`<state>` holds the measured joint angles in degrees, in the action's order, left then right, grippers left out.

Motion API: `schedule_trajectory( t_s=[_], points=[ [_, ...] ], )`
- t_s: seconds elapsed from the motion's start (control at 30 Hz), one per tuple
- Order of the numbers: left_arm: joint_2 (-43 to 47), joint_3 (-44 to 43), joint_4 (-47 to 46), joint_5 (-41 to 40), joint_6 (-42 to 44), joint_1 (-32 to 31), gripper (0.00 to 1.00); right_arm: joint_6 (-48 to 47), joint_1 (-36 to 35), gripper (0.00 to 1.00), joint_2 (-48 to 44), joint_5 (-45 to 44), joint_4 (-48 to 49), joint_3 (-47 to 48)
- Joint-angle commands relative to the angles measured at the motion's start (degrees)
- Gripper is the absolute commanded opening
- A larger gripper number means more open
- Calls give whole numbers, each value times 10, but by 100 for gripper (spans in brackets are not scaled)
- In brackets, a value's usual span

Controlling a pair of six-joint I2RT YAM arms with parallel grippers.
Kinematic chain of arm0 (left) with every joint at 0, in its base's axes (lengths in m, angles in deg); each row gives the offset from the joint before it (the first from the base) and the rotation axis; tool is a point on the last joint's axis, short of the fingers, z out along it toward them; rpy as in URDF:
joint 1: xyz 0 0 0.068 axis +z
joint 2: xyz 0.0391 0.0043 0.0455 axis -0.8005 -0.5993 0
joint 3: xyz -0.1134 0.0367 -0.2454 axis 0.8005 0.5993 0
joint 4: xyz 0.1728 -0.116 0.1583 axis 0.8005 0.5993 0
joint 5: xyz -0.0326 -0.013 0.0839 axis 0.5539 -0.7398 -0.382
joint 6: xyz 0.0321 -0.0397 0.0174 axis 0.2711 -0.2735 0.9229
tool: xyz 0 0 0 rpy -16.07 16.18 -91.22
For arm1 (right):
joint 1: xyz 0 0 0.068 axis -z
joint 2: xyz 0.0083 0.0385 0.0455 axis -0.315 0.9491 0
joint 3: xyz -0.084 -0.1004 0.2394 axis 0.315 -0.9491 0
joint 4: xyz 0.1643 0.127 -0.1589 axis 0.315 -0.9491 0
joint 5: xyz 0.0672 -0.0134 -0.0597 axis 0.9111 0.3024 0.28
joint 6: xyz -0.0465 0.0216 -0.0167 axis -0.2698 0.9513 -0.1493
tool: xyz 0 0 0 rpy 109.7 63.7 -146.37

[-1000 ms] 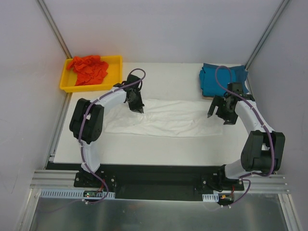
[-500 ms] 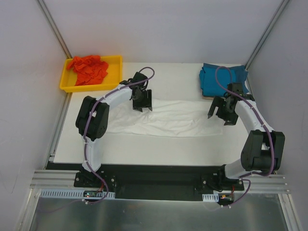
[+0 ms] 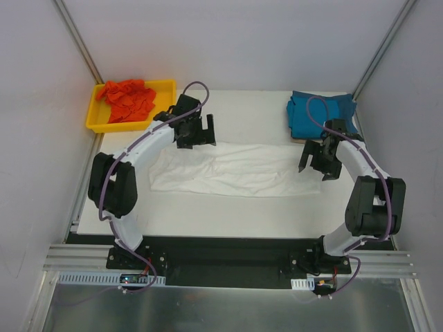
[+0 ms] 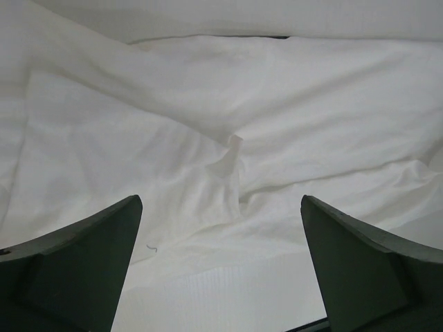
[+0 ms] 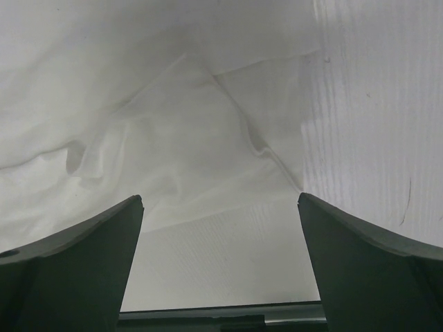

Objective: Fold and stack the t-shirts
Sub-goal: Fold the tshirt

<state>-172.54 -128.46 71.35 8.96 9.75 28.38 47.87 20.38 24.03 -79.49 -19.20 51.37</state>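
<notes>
My left gripper should go back to the t-shirt's tray-side end [image 3: 169, 171] and help turn the t-shirt lengthwise before folding, because the white t-shirt lies crosswise as a rumpled band [image 3: 242, 169].
The white t-shirt [image 3: 235, 170] lies as a long rumpled band across the middle of the table. My left gripper [image 3: 196, 140] hovers open over its far left edge; the left wrist view shows wrinkled white cloth [image 4: 228, 131] below the empty gripper [image 4: 220, 202]. At the shirt's right end my right gripper [image 3: 315, 168] is open, and in the right wrist view the gripper [image 5: 220, 199] is empty above the cloth's edge [image 5: 173, 117]. A folded teal-blue t-shirt [image 3: 315, 114] rests at the back right. An orange-red t-shirt [image 3: 128, 98] is bunched in the tray.
A shallow yellow tray [image 3: 165, 104] stands at the back left corner. Grey walls with metal posts close in the table on three sides. Bare white table [image 3: 228, 207] runs between the white shirt and the arm bases.
My left gripper has opened, let go of the white shirt, and risen. The shirt's left part now lies flatter. The right arm has barely moved.
</notes>
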Motion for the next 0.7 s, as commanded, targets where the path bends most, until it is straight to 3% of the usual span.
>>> schedule_trajectory(
  t_s=[0.0,0.23,0.3,0.57,0.67],
  points=[
    [64,65,-20,-23,-23,26,99,-16,7,94,35,22,-23,36],
    [50,148,-79,56,-45,66,99,-19,14,79,69,22,-27,38],
    [43,159,-84,60,-49,74,99,-23,14,75,87,40,-26,41],
    [31,194,-105,64,-54,96,99,-45,14,72,120,64,14,42],
    [33,206,-106,58,-58,100,99,-41,14,63,125,76,19,33]
  ],
)
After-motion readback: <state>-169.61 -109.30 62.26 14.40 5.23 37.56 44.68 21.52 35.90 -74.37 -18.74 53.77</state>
